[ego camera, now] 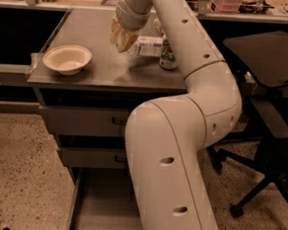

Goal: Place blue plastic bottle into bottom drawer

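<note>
Next, I open wide and put my fingers on both sides of the bottle's body [147, 47] before lifting, because my gripper is at the blue plastic bottle's end [131, 51], off its labelled body.
The blue plastic bottle [149, 46], clear with a pale label, lies on its side on top of the grey cabinet [90, 39], just behind the arm. My gripper [120, 37] hangs from above at the bottle's left end, touching or very close to it. I cannot tell whether it holds the bottle. The bottom drawer [101, 203] is pulled out at floor level, and its plain grey floor shows left of my arm. My arm [182, 139] hides the drawer's right side.
A cream bowl [67, 58] sits at the cabinet top's left front. A green-and-white soda can [168, 58] stands right of the bottle. Two upper drawers [84, 120] are closed. A black office chair [269, 96] stands to the right. A cluttered counter runs along the back.
</note>
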Controlling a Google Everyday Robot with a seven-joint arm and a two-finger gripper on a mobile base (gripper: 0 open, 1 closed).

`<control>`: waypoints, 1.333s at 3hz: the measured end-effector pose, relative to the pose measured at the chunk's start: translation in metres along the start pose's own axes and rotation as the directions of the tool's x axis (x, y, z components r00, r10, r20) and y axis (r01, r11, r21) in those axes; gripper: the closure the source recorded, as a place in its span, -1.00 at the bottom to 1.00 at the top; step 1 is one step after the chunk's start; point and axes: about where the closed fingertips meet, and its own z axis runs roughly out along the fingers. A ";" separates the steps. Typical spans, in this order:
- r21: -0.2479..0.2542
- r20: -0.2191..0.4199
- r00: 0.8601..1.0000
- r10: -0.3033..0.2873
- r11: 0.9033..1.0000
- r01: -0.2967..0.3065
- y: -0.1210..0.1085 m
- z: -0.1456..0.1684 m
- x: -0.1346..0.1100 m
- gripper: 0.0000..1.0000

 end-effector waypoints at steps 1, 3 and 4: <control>0.006 0.073 0.997 0.025 1.000 -0.025 0.004 -0.002 -0.019 1.00; -0.094 0.132 0.990 0.039 0.995 -0.027 0.028 0.032 -0.056 0.46; -0.097 0.133 0.990 0.040 0.995 -0.027 0.029 0.034 -0.056 0.00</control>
